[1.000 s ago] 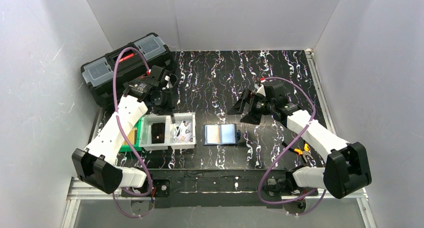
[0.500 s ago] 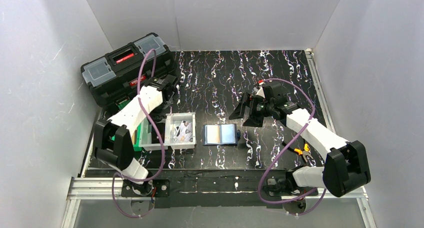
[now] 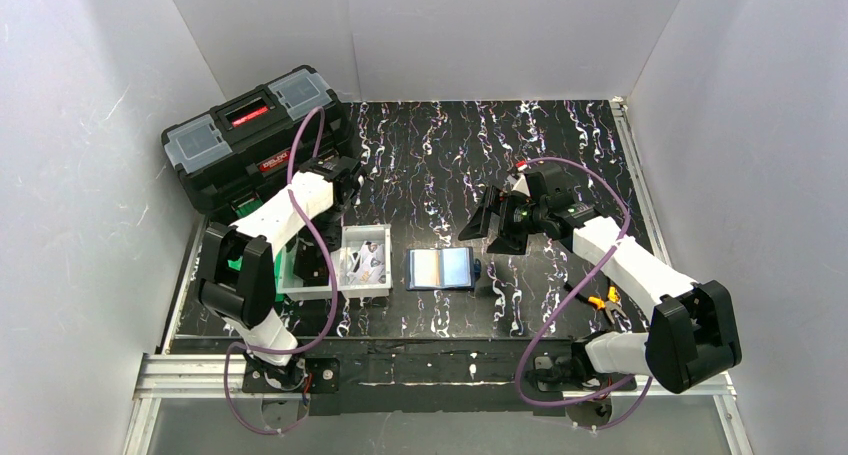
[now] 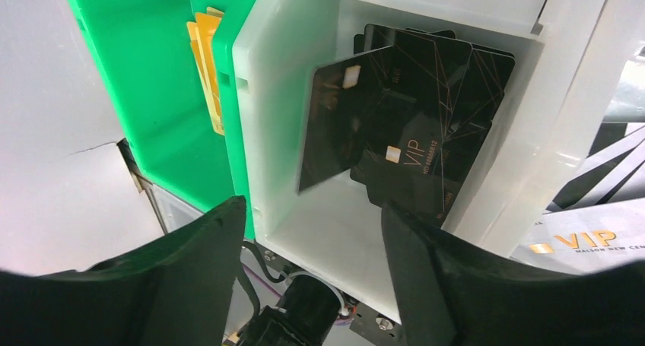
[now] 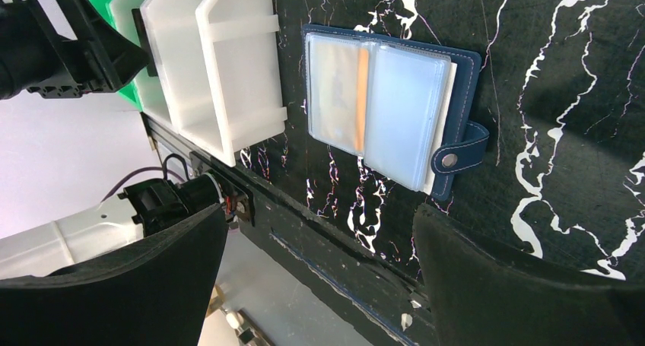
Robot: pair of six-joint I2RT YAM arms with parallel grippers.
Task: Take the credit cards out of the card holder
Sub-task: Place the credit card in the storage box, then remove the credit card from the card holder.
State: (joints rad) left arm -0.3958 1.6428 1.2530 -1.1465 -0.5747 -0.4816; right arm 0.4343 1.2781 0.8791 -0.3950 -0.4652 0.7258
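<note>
My right gripper is to steady the spine (image 5: 364, 101) before my left gripper pulls the card, as the card holder lies loose with a card in its clear pocket (image 5: 332, 93).
The navy card holder (image 3: 441, 268) lies spread open on the black marbled table, its clear pockets up. In the right wrist view the card holder (image 5: 468, 80) shows a tan credit card (image 5: 335, 95) in its left pocket and an orange edge beside it. My right gripper (image 3: 492, 230) hangs open just right of the holder, and its jaws (image 5: 319, 217) hold nothing. My left gripper (image 4: 312, 209) is open over the white bin (image 4: 304, 232). A black card (image 4: 335, 125) stands tilted and loose in that bin on a pile of black cards. Yellow credit cards (image 4: 204, 57) lie in the green tray (image 4: 144, 95).
A black toolbox (image 3: 250, 135) sits at the back left. The white bin's right compartment (image 3: 365, 260) holds white printed slips. Orange-handled pliers (image 3: 603, 300) lie near the right arm's base. White walls close in the table on three sides.
The left arm has folded in over the white bin and its jaws have opened. The right arm has shifted slightly.
</note>
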